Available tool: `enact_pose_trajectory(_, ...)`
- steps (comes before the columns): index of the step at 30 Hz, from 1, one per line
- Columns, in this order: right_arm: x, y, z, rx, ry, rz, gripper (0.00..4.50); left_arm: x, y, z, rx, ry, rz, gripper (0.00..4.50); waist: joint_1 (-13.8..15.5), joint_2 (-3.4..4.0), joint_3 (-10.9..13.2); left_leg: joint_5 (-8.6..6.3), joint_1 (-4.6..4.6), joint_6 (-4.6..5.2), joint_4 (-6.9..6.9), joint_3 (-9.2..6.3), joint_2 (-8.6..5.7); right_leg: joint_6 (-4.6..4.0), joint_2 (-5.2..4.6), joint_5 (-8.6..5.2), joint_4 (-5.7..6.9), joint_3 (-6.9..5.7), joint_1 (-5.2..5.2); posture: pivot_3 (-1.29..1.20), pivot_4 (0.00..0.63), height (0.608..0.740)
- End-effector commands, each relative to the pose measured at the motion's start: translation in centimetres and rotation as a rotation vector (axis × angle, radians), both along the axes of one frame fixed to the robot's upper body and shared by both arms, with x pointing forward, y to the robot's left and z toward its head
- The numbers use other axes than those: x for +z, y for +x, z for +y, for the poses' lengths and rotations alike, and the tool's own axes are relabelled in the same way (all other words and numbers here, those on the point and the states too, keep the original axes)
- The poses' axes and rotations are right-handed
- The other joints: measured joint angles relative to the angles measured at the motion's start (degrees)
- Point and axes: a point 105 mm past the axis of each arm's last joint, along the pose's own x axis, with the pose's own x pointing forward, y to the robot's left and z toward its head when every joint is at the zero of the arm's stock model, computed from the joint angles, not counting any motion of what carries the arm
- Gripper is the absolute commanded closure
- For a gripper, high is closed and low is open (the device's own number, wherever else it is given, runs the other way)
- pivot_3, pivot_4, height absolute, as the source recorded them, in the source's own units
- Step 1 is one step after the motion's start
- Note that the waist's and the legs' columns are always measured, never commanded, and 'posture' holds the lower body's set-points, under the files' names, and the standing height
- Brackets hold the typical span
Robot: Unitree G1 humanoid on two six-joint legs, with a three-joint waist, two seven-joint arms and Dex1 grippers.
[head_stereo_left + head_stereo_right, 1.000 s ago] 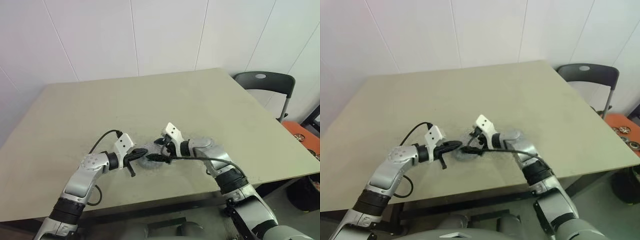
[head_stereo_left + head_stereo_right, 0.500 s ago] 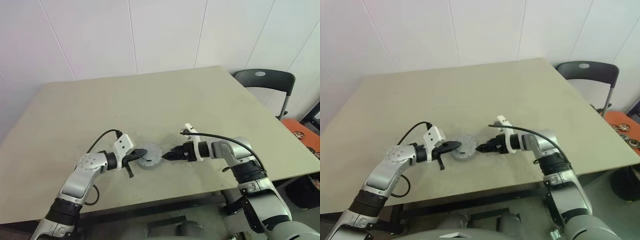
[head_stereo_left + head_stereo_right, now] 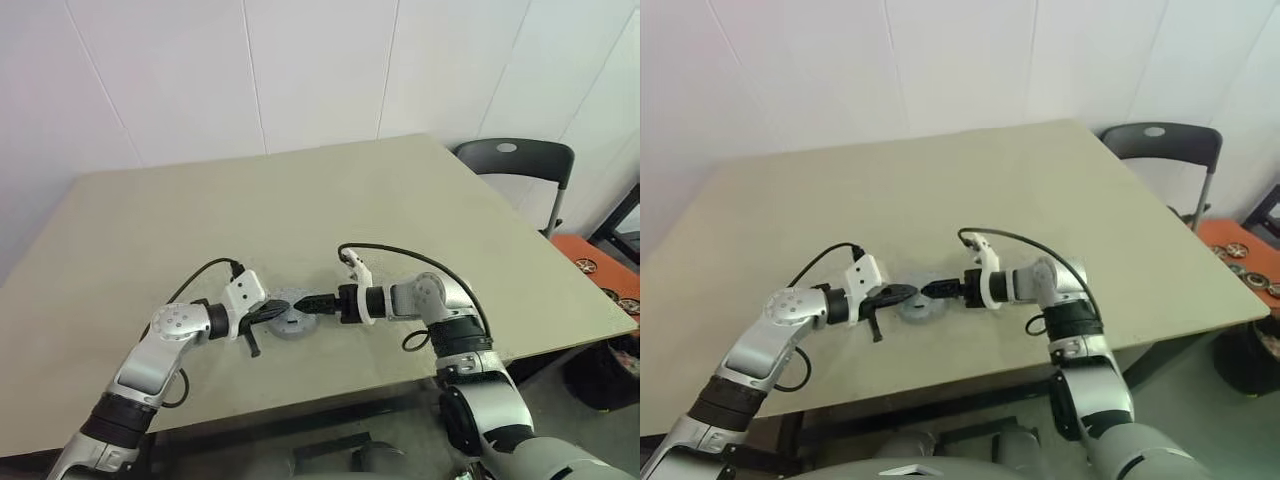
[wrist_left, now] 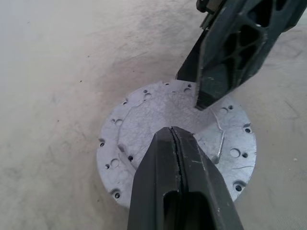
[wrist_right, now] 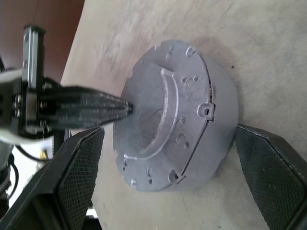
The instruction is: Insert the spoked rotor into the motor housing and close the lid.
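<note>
I expect the lid to stay closed and come up with the motor housing when I lift it, because the lid's small tab (image 5: 206, 111) sits in the notch of the motor housing's rim.
The motor housing (image 4: 144, 110) shows as a round grey metal puck with small holes in its flat top, lying near the table's front edge (image 3: 287, 325). My left gripper (image 4: 171, 129) is shut, its tip resting on the middle of the puck's top. My right gripper (image 5: 168, 129) is open and reaches in from the right, with one finger (image 5: 76, 177) on each side of the puck. In the left wrist view, one right finger (image 4: 225, 57) hangs over the puck's far rim. The spoked rotor is out of view. I cannot tell the lid apart from the puck's top.
The beige table (image 3: 400, 200) stretches far behind the puck. A grey chair (image 3: 510, 160) stands off the table's back right corner. An orange surface with round parts (image 3: 610, 275) lies low at the right.
Half a second ago my right gripper was drawn back to the right of the puck. It has since rolled and moved left, and now straddles the puck. The left gripper stayed on the puck.
</note>
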Motion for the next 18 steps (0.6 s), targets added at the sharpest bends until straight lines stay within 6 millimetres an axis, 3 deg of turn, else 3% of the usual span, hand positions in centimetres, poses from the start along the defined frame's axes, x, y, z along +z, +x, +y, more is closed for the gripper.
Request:
enact_pose_trajectory(1, -0.5, -0.7, 1.0, 0.01, 0.012, 0.065, 0.03, -2.1, -0.9, 1.2, -0.001, 0.081, 0.085, 4.5, -0.14, 0.0, 0.01, -0.01, 0.1, -0.02, -0.01, 0.0, 0.02, -0.02, 0.0, -0.02, 0.0, 0.0, 0.04, 0.0, 0.0, 0.74)
enact_pose_trajectory(12, 1.1, -2.2, 1.3, 0.086, 0.163, 0.169, 0.03, -1.8, -0.4, 5.7, 0.094, 0.161, 0.08, 4.5, -0.06, 0.05, 0.02, 0.09, 0.08, 0.13, -0.82, 0.02, 0.03, 0.03, -0.01, 0.16, -0.12, 0.07, -0.3, 0.0, 0.0, 0.74)
enact_pose_trajectory(18, 1.0, -2.0, 1.8, 0.066, 0.176, 0.17, 0.03, -1.7, -0.1, 5.9, 0.104, 0.156, 0.068, 4.5, 0.08, -0.08, 0.03, 0.12, -0.69, 0.09, -0.61, 0.03, -0.04, 0.0, -0.04, 0.21, -0.04, 0.08, -1.0, 0.0, 0.0, 0.74)
